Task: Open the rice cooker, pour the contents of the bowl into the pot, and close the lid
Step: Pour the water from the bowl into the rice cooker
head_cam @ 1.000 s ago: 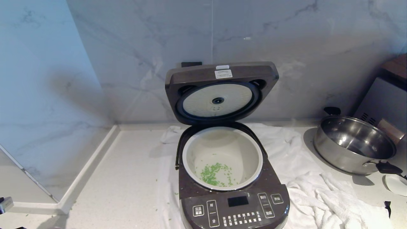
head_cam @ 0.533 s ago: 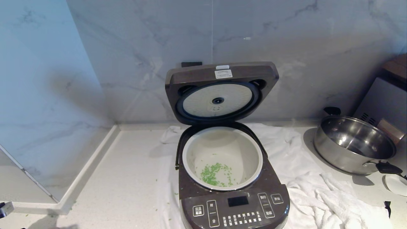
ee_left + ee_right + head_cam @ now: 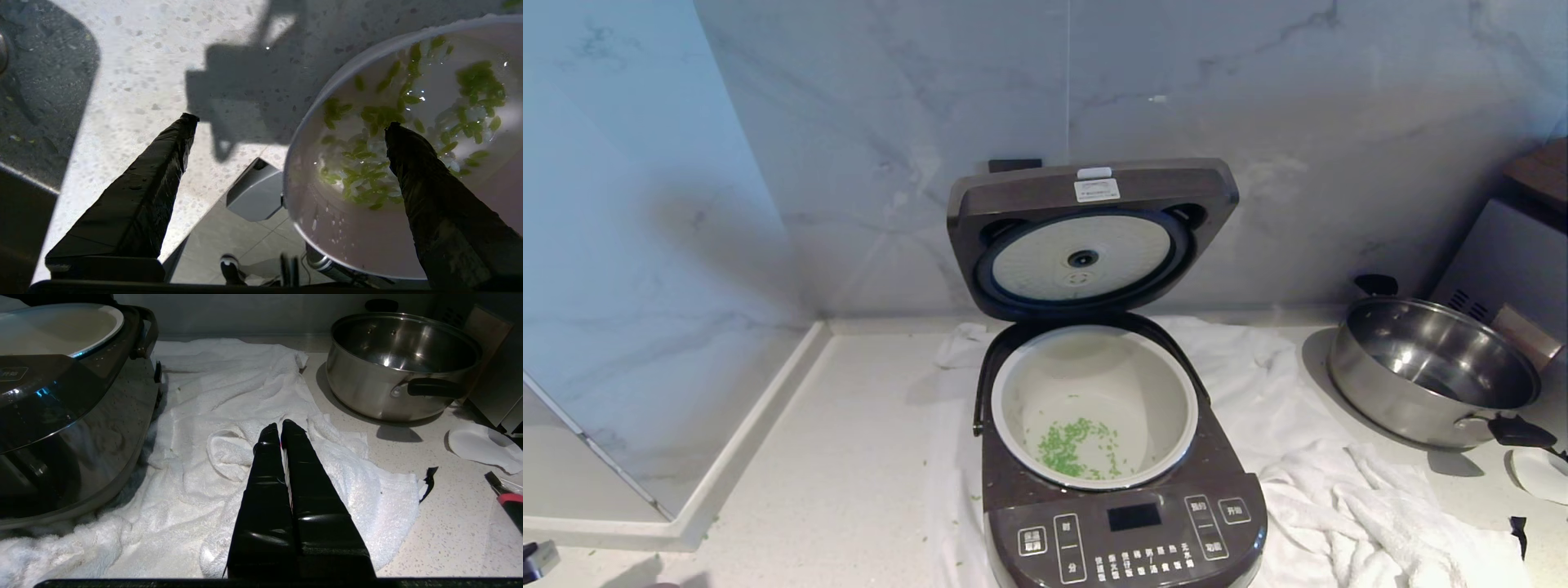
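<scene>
My gripper will pour the pale bowl, and most of the green bits (image 3: 368, 181) will wash out while a few cling inside, because water glints (image 3: 421, 97) around them.
The rice cooker (image 3: 1123, 523) stands in the middle of the counter with its lid (image 3: 1086, 237) swung up against the wall. Green contents (image 3: 1074, 449) lie on the floor of the cream pot (image 3: 1094, 384). In the left wrist view the pale bowl (image 3: 367, 245) sits by the counter's front edge, with water and loose green bits (image 3: 367, 163) inside. My left gripper (image 3: 288, 122) is open above it: one finger over the bowl's inside, the other over bare counter, neither touching the rim. My right gripper (image 3: 280, 426) is shut and empty over the white towel.
A steel pan (image 3: 1429, 371) with black handles stands at the right. A crumpled white towel (image 3: 1339, 506) lies under and beside the cooker. Marble walls close the back and left. A white scrap (image 3: 1539, 474) lies at the right edge.
The grey piece of my left arm at the head view's bottom left corner has slid down towards the frame edge. The cooker, lid, pot and pan have not moved.
</scene>
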`<state>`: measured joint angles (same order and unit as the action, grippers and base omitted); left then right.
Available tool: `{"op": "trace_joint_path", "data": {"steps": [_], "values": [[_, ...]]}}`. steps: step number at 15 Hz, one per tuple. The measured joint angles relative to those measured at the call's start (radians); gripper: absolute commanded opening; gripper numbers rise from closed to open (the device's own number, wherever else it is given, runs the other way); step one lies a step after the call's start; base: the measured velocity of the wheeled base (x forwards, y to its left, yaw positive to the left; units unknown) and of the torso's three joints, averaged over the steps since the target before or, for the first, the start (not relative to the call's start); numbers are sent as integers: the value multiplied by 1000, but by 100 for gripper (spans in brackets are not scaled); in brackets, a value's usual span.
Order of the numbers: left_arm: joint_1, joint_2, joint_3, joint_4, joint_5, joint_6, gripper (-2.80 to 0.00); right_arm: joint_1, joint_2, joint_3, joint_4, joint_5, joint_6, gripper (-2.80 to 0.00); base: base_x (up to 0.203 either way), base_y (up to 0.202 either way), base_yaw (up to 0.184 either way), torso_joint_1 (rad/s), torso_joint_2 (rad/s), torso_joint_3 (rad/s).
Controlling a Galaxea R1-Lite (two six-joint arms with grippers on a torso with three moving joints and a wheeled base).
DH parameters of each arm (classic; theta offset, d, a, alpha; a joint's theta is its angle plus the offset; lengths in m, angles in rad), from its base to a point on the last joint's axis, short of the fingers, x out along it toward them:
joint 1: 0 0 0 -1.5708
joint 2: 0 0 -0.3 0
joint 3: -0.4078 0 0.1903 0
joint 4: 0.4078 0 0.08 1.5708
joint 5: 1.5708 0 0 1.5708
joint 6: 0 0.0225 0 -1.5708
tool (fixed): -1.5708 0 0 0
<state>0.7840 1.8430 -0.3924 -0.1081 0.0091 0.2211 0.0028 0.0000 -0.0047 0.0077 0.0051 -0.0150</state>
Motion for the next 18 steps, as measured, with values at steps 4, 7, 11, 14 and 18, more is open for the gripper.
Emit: {"op": "trace_joint_path", "data": {"steps": [4,7,11,14,18], "values": [[-9,61,83,-172,2,1,-280,0,0,0,0,0,0,-280,0,0,0,0,0,0],[-13,73,91,-180,1,1,-280,0,0,0,0,1,-1,-280,0,0,0,0,0,0],[-17,73,89,-180,14,2,-280,0,0,0,0,0,-1,-280,0,0,0,0,0,0],[-17,69,90,-176,15,4,-280,0,0,0,0,0,0,-280,0,0,0,0,0,0],[-37,64,110,-172,12,4,-280,0,0,0,0,0,-1,-280,0,0,0,0,0,0]]}}
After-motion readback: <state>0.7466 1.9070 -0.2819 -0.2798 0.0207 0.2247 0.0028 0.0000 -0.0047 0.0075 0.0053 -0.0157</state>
